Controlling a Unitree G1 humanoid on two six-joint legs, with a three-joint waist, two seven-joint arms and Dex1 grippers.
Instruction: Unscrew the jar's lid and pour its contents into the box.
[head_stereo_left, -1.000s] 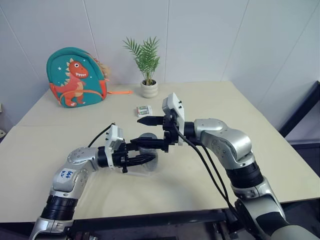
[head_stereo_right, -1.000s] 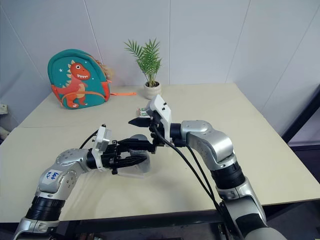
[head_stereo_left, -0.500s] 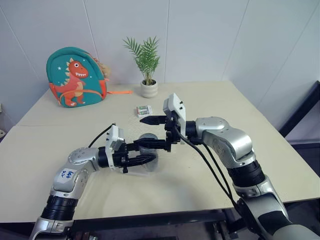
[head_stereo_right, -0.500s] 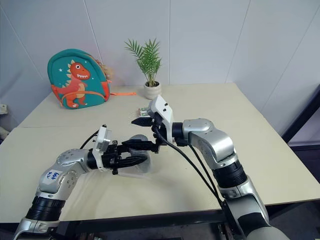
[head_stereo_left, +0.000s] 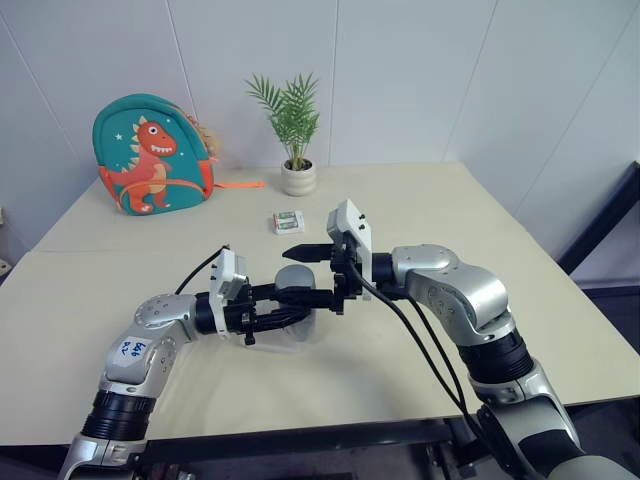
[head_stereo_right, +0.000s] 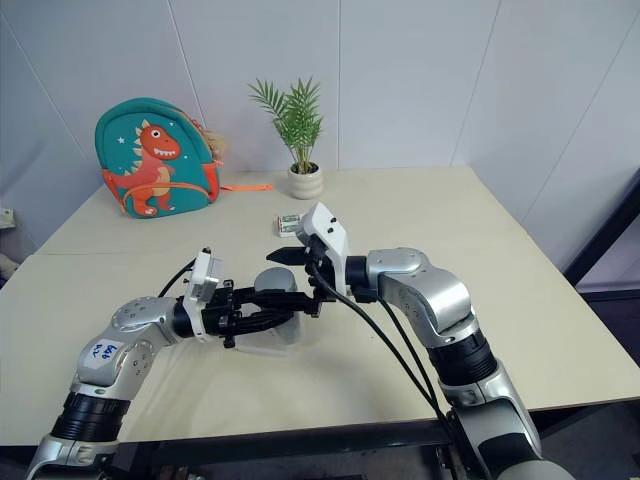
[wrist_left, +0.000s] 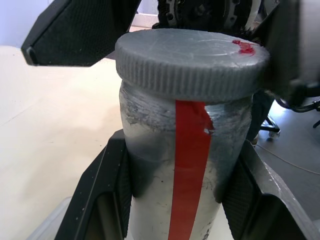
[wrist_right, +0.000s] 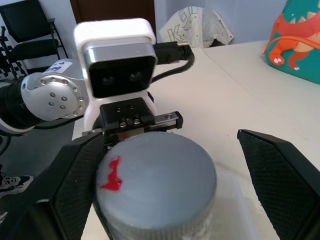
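Observation:
The grey lid (head_stereo_left: 294, 276) has a ribbed rim (wrist_right: 167, 229) all around it, so it will come off the jar in one piece when I unscrew it.
My left gripper (wrist_left: 180, 205) is shut on the jar (wrist_left: 186, 160), a silvery cylinder with a red strip, and holds it upright just above the table. The grey ribbed lid (head_stereo_left: 296, 276) sits on top, marked with a red dab. Level with the lid, my right gripper (wrist_right: 175, 185) stands open. Its fingers (wrist_right: 75, 190) flank the lid without touching it. The clear box (head_stereo_right: 262, 345) lies on the table right under the jar. The contents are hidden inside the jar.
A teal dinosaur backpack (head_stereo_left: 150, 152) stands at the back left. A small plant in a white pot (head_stereo_left: 297, 178) is at the back middle. A white-and-green packet (head_stereo_left: 289, 221) lies just beyond the grippers. The table's front edge (head_stereo_left: 300, 425) runs close below my arms.
My right gripper's fingers sit slightly lower, now level with the lid, which shows more fully between them. The left gripper and jar have stayed put.

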